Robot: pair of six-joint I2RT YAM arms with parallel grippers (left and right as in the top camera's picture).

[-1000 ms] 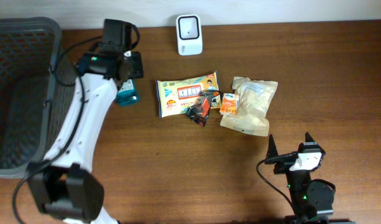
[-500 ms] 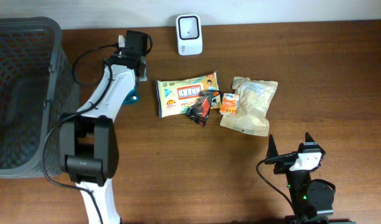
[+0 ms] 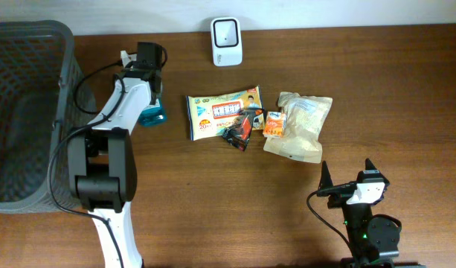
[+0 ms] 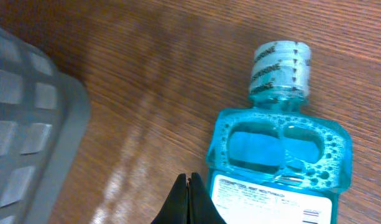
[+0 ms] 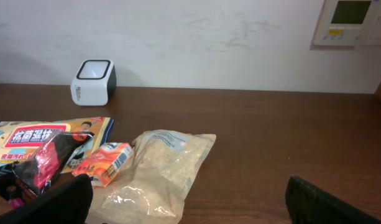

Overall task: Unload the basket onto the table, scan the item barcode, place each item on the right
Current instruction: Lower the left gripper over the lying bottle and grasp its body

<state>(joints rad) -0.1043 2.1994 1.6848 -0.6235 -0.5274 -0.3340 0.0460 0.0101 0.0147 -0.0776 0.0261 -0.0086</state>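
Note:
The fingers of my left gripper are closed next to the mouthwash bottle's edge (image 4: 213, 154), so next I open them, center them over the mouthwash bottle's body (image 4: 274, 196) and grip it across its sides.
A blue mouthwash bottle (image 4: 280, 149) with a white cap (image 4: 281, 68) lies flat on the wooden table, its white label with a barcode (image 4: 271, 202) facing up. From overhead the bottle (image 3: 154, 116) shows only partly, beside my left arm (image 3: 127, 100). My left gripper (image 4: 189, 182) is shut with nothing in it and hovers just left of the bottle. The white barcode scanner (image 3: 226, 41) stands at the back edge of the table and also shows in the right wrist view, scanner (image 5: 94, 81). My right gripper (image 3: 352, 180) rests open at the front right, away from all items.
A grey mesh basket (image 3: 27, 112) fills the left side, its rim (image 4: 28, 124) close to my left gripper. A wipes pack (image 3: 216, 112), a dark red packet (image 3: 239, 131), an orange box (image 3: 274, 123) and a clear bag (image 3: 300, 126) lie mid-table.
My left wrist came down by the bottle, and the arm folded in. The bottle and the right arm stayed put.

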